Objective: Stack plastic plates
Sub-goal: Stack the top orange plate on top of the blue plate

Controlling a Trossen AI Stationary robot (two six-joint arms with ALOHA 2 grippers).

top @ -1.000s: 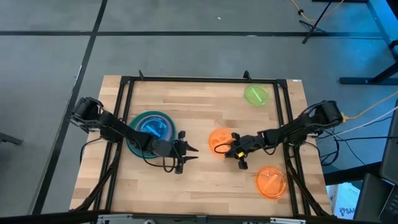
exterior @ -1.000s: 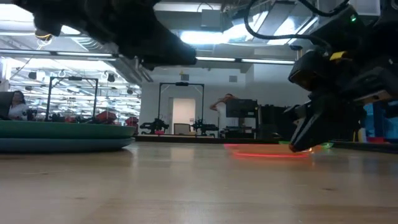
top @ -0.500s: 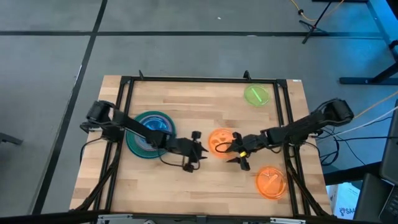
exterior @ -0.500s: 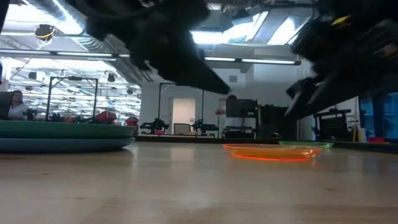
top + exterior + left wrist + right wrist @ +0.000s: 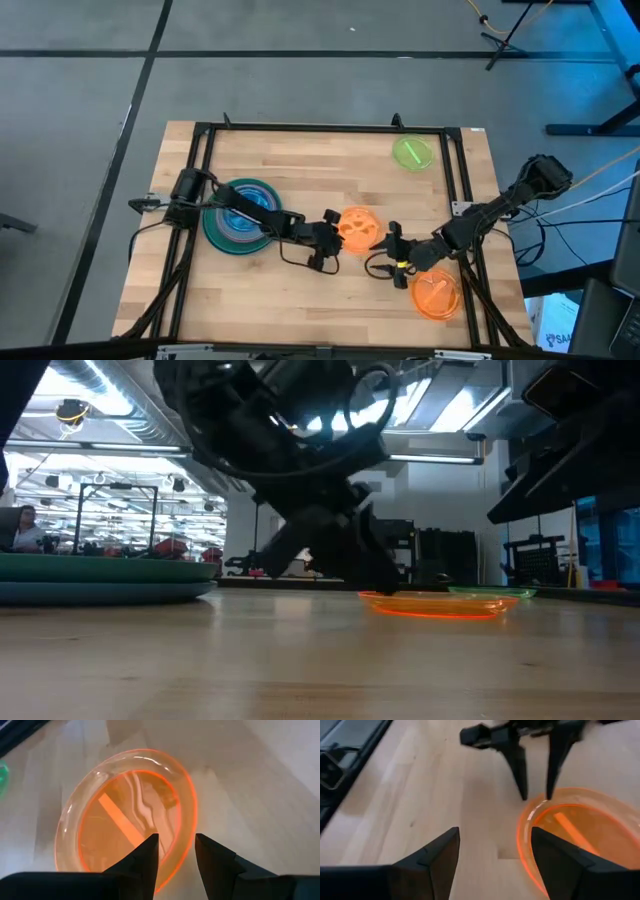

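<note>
I should grip the middle orange plate's rim [image 5: 190, 837] with my left gripper and carry the plate over, because the stack [image 5: 236, 240] is under my left arm, across from my right gripper.
A clear orange plate [image 5: 357, 228] lies flat on the wood at the table's middle. My left gripper [image 5: 176, 838] is open at its left rim [image 5: 186, 845], one finger inside the rim and one outside, pointing down. The arm reaches there over the stack of green, teal and blue plates [image 5: 226, 234] at the left. My right gripper [image 5: 384, 250] is open and holds nothing, just near-right of that orange plate. The right wrist view shows the plate [image 5: 580, 837] ahead of its fingers, with the left gripper [image 5: 536, 795] at the rim. My left gripper straddles the orange plate's left rim [image 5: 532, 812], its fingers [image 5: 519, 770] slanting down from the table's left. The plate rests flat on the table. Whether a fingertip touches the rim, I cannot tell.
A second orange plate [image 5: 437, 293] lies near the right front corner, close under my right arm. A lime plate [image 5: 412, 152] lies at the far right. Black frame rails [image 5: 197, 160] run along the table's sides. Bare wood [image 5: 300, 300] stretches along the near edge.
My right gripper has opened, let go of the middle orange plate and drawn back toward the near right. My left gripper has swung from beside the stack toward the table's right and come down at that plate's left rim.
</note>
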